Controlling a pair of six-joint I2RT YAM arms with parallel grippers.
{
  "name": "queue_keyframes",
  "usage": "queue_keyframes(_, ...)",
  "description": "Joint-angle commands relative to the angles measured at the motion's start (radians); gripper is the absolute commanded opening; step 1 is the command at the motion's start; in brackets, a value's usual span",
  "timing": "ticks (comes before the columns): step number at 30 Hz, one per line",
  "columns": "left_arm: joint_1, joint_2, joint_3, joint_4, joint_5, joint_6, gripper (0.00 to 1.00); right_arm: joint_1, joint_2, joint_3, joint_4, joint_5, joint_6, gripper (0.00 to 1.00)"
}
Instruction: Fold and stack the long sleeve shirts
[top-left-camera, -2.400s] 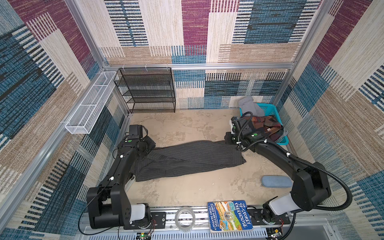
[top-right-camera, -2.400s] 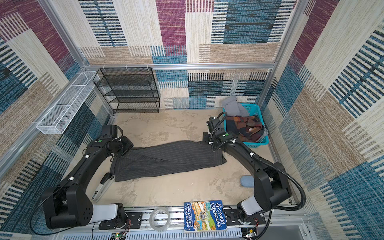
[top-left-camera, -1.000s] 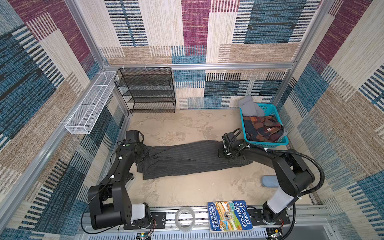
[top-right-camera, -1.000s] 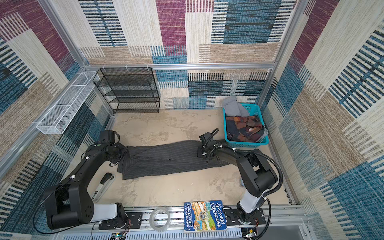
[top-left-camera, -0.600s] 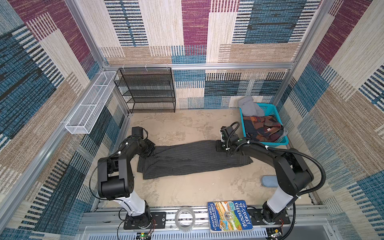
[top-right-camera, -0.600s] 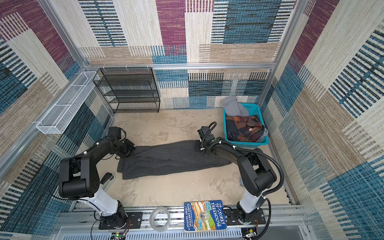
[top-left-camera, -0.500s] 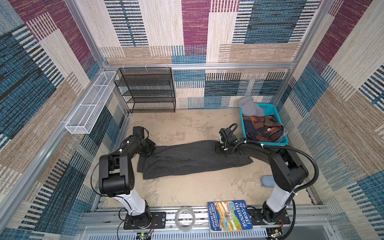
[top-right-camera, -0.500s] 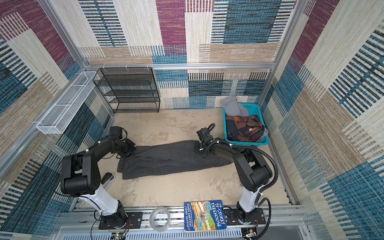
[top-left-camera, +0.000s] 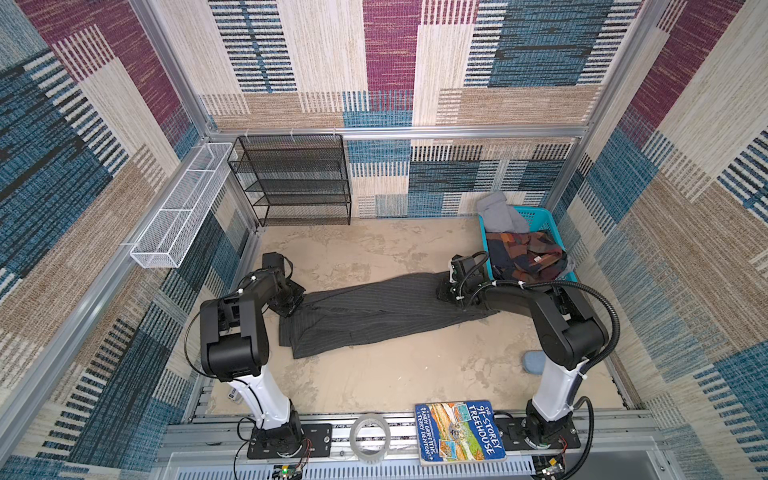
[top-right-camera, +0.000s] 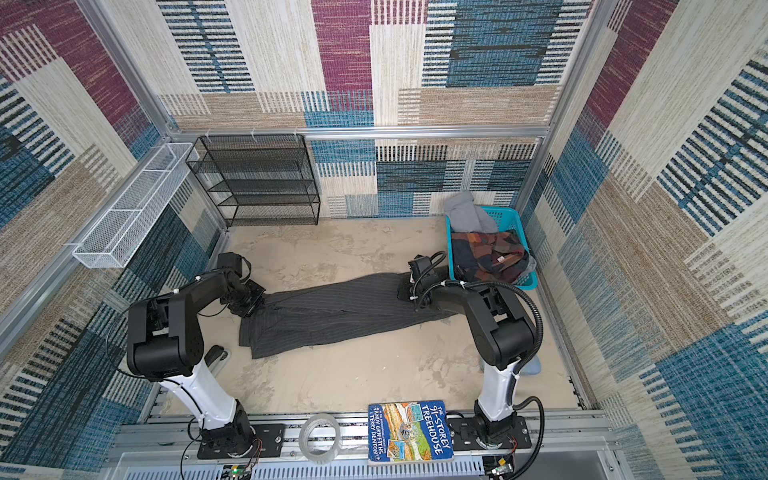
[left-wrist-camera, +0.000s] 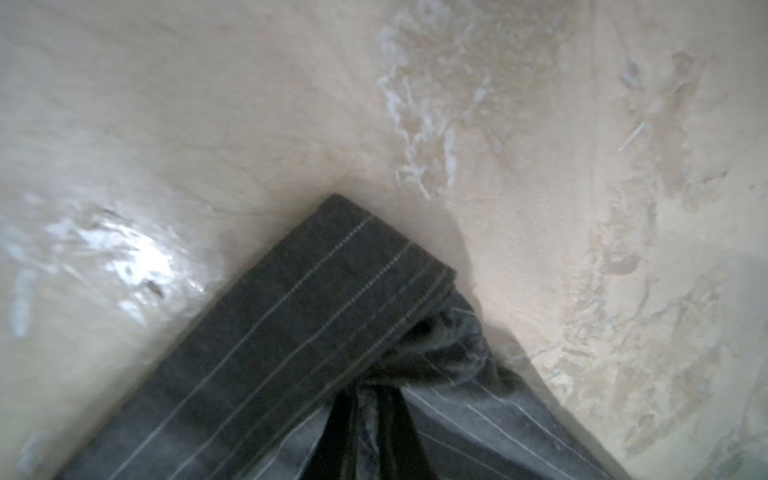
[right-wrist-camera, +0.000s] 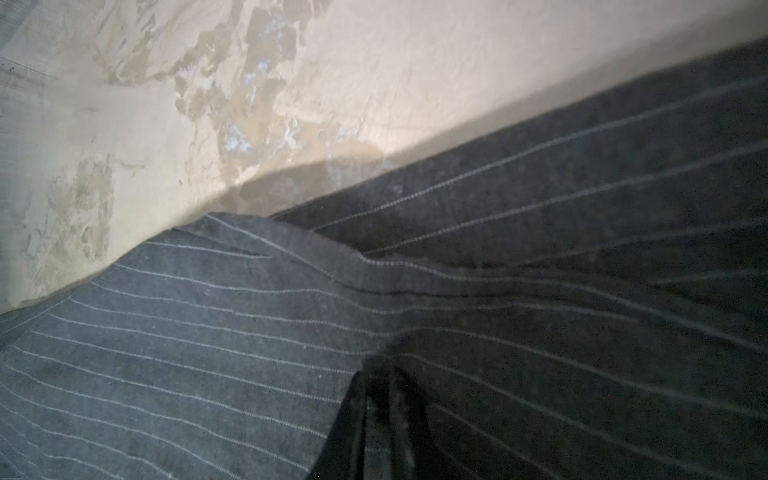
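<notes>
The shirt's end (top-left-camera: 481, 314) is near the teal basket, so my right gripper should swing that end toward the book and onto the open floor (top-left-camera: 438, 368).
One long sleeve shirt (top-left-camera: 374, 316) (top-right-camera: 332, 311), charcoal with thin pale pinstripes, lies in a long flat band across the sandy floor in both top views. My left gripper (top-left-camera: 291, 305) (top-right-camera: 249, 301) sits low at the band's far left corner. In the left wrist view its jaws (left-wrist-camera: 374, 415) are shut on bunched cloth (left-wrist-camera: 291, 332) beside a folded corner. My right gripper (top-left-camera: 446, 293) (top-right-camera: 405, 295) presses at the band's far right end. In the right wrist view it (right-wrist-camera: 386, 415) pinches a ridge of the striped fabric (right-wrist-camera: 208, 353).
A teal basket (top-left-camera: 484, 245) (top-right-camera: 449, 237) with more clothes stands just right of my right gripper. A black mesh rack (top-left-camera: 295, 178) and a white wire tray (top-left-camera: 178, 208) line the back left. A book (top-left-camera: 457, 430), a tape roll (top-left-camera: 370, 436) and a blue object (top-left-camera: 534, 361) lie near the front.
Both grippers have closed down onto the shirt's far edge. The left arm has folded in, with its gripper shifted slightly right onto the corner. The shirt's right end has shifted slightly toward the back.
</notes>
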Motion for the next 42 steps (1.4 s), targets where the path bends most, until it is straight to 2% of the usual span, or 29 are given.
queue_keyframes(1,0.017,0.004,0.015,-0.035,-0.065,0.027,0.24,-0.007,0.025,-0.016,-0.179,0.076,0.015,0.16)
queue_keyframes(5,0.028,0.008,0.043,-0.038,-0.06,0.031,0.31,-0.007,0.012,0.0,-0.18,0.049,0.007,0.17)
queue_keyframes(10,0.028,0.05,0.137,-0.057,-0.046,0.037,0.32,0.005,-0.035,-0.001,-0.202,0.039,0.046,0.17)
queue_keyframes(16,0.026,0.021,0.173,-0.073,-0.001,0.034,0.34,0.091,-0.125,0.008,-0.256,0.092,0.08,0.22)
queue_keyframes(24,-0.022,-0.263,0.015,-0.075,0.031,0.017,0.37,0.103,-0.235,0.095,-0.386,0.133,-0.035,0.28)
queue_keyframes(29,-0.036,-0.436,-0.082,-0.127,0.001,0.012,0.38,0.088,-0.254,0.083,-0.403,0.148,-0.1,0.29)
queue_keyframes(33,-0.084,-0.565,-0.178,-0.151,0.011,-0.012,0.38,0.054,-0.258,0.05,-0.389,0.144,-0.127,0.29)
queue_keyframes(37,-0.174,-0.62,-0.267,-0.148,0.029,-0.08,0.36,0.025,-0.256,0.034,-0.372,0.129,-0.155,0.29)
queue_keyframes(42,-0.311,-0.592,-0.348,-0.089,0.016,-0.162,0.33,0.02,-0.242,0.038,-0.387,0.138,-0.188,0.28)
